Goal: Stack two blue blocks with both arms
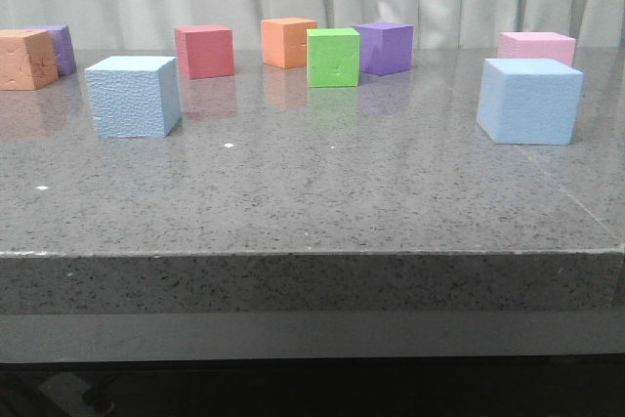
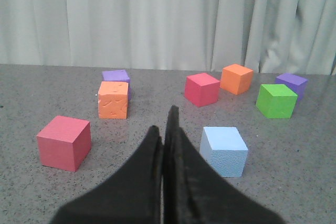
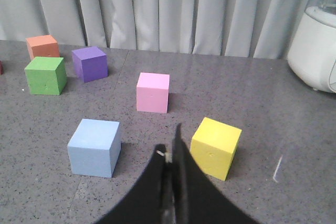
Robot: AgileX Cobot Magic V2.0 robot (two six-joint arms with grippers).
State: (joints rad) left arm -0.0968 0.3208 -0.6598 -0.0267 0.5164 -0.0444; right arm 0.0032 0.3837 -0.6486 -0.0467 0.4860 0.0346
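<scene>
The blue block (image 1: 530, 102) close to my right gripper is far away from the other blue block, so my right gripper should move it to the table's middle (image 1: 378, 114) first, before stacking.
Two pale blue blocks stand apart on the grey table. One blue block (image 1: 133, 95) is at the left and also shows in the left wrist view (image 2: 224, 150), just beside my left gripper (image 2: 165, 124). The other blue block (image 1: 528, 100) is at the right and shows in the right wrist view (image 3: 95, 147), a short way from my right gripper (image 3: 170, 142). Both grippers are shut and empty, above the table. Neither gripper shows in the front view.
Smaller cubes stand along the back: orange (image 1: 26, 59), purple (image 1: 61, 48), red (image 1: 204, 51), orange (image 1: 288, 42), green (image 1: 333, 57), purple (image 1: 384, 47), pink (image 1: 536, 46). A red cube (image 2: 63, 142) and a yellow cube (image 3: 216, 147) lie close to the grippers. A white appliance (image 3: 315, 51) stands at the far right.
</scene>
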